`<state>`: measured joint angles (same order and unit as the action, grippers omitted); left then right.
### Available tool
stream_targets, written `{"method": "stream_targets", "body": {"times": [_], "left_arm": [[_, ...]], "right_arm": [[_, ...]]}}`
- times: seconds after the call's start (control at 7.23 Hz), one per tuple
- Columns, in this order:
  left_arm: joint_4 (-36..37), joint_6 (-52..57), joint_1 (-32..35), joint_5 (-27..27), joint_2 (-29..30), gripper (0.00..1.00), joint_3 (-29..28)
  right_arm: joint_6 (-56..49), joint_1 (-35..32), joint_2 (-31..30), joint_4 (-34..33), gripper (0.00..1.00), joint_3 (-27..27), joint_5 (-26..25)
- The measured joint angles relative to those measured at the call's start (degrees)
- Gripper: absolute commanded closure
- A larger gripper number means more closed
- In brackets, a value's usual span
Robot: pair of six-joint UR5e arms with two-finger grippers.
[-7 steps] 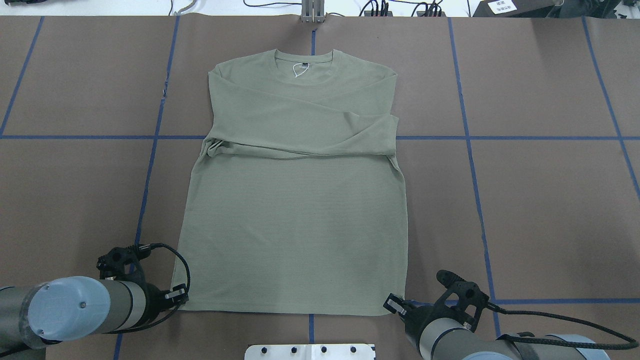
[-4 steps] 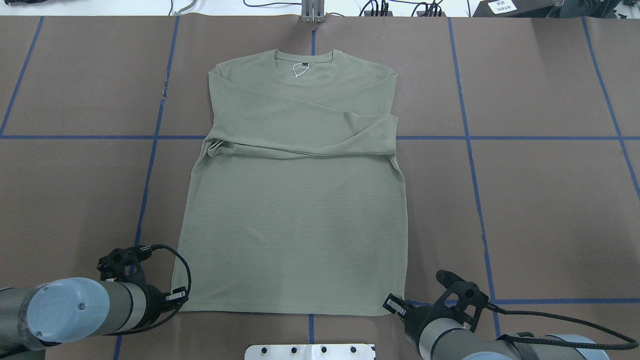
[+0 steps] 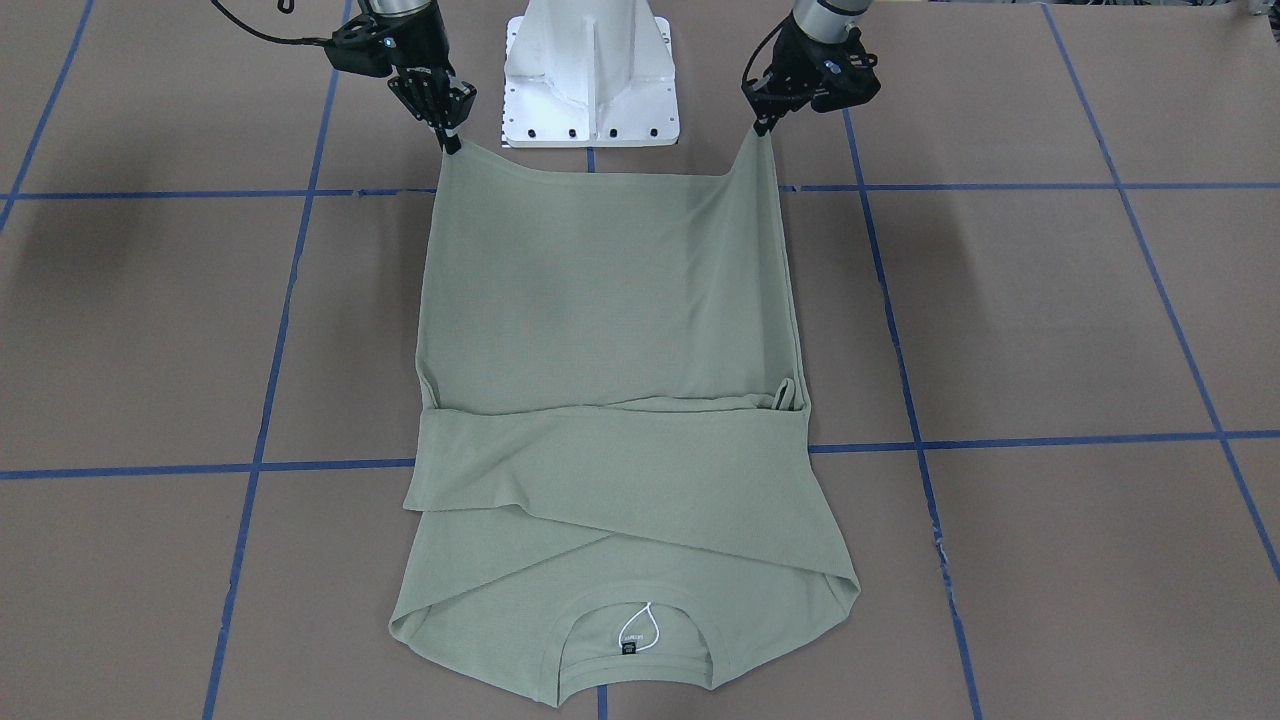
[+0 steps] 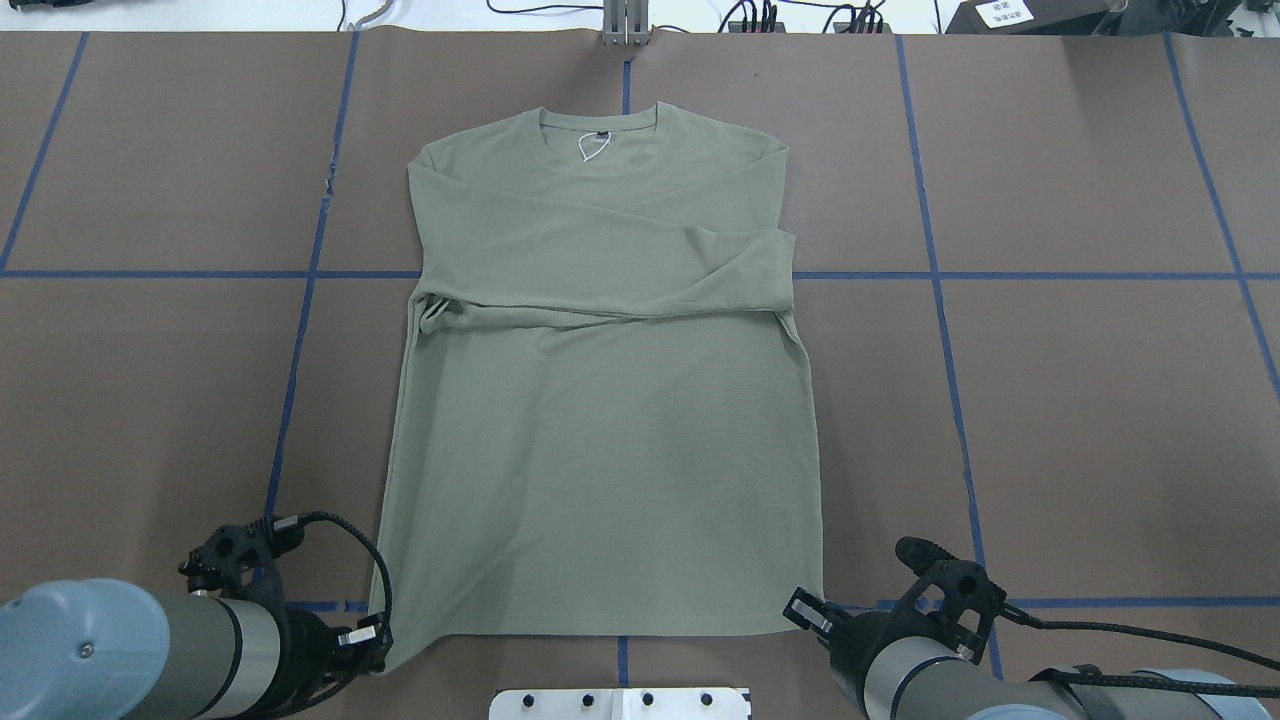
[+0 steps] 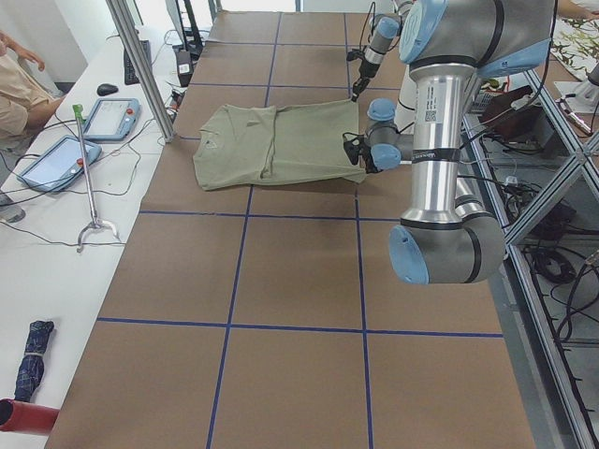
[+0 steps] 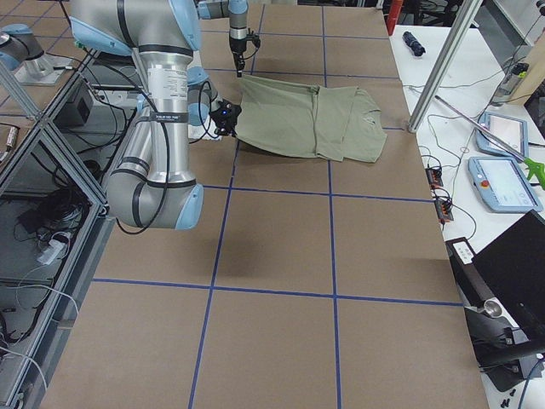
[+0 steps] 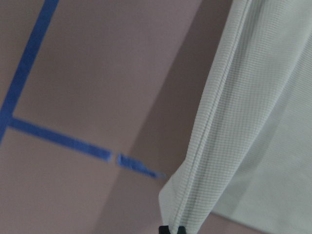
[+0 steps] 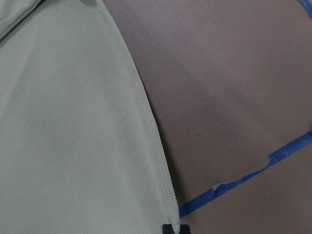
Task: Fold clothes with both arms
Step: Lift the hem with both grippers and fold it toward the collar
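Note:
The shirt's body is stretched out straight from the shirt's hem to its sleeves. My left gripper and my right gripper should stop pulling and fold the shirt's hem toward the shirt's collar.
The clothes are one sage-green long-sleeved shirt (image 4: 600, 400) lying face up on the brown table, sleeves folded across the chest and collar (image 4: 598, 125) at the far side. The front view shows the shirt (image 3: 610, 320) with both hem corners raised off the table. My left gripper (image 4: 375, 640) (image 3: 762, 125) is shut on the hem corner on its side. My right gripper (image 4: 810, 612) (image 3: 450, 140) is shut on the other corner. Each wrist view shows shirt fabric (image 7: 253, 122) (image 8: 73, 136) pinched at the bottom edge between the fingertips.
The white pedestal base (image 3: 590, 75) stands just behind the raised hem. Blue tape lines (image 4: 300, 330) grid the brown table. A metal post (image 4: 625, 25) and cables sit at the far edge. A side bench with tablets (image 5: 108, 117) and a seated person (image 5: 19, 94) runs beyond the collar end.
Both grippers have lifted the hem corners off the table, and the left one has drawn back toward the robot base. The shirt's lower half is pulled taut and narrower, and the collar has shifted slightly.

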<state>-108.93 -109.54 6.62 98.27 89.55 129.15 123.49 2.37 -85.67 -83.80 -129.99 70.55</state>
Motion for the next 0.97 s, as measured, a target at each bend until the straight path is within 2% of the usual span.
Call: {"method": "stream_targets", "body": {"times": [0.28,0.41,0.69,0.97], "left_arm": [[1.5,-4.8,-3.3,-0.3,0.2,1.00,4.0],[2.2,-5.6,-2.7,-0.4,0.3,1.00,5.4],[5.4,0.6,4.2,-0.3,2.0,1.00,6.0],[7.0,13.0,14.6,-0.3,6.7,1.00,1.7]], "right_arm": [[0.0,0.1,-1.2,-6.3,1.00,-5.5,2.6],[-0.1,-0.4,-1.5,-8.2,1.00,-7.4,3.3],[-2.1,-5.4,0.2,-9.2,1.00,-8.1,4.8],[-10.1,-14.5,6.2,-9.4,1.00,-4.3,8.4]]}}
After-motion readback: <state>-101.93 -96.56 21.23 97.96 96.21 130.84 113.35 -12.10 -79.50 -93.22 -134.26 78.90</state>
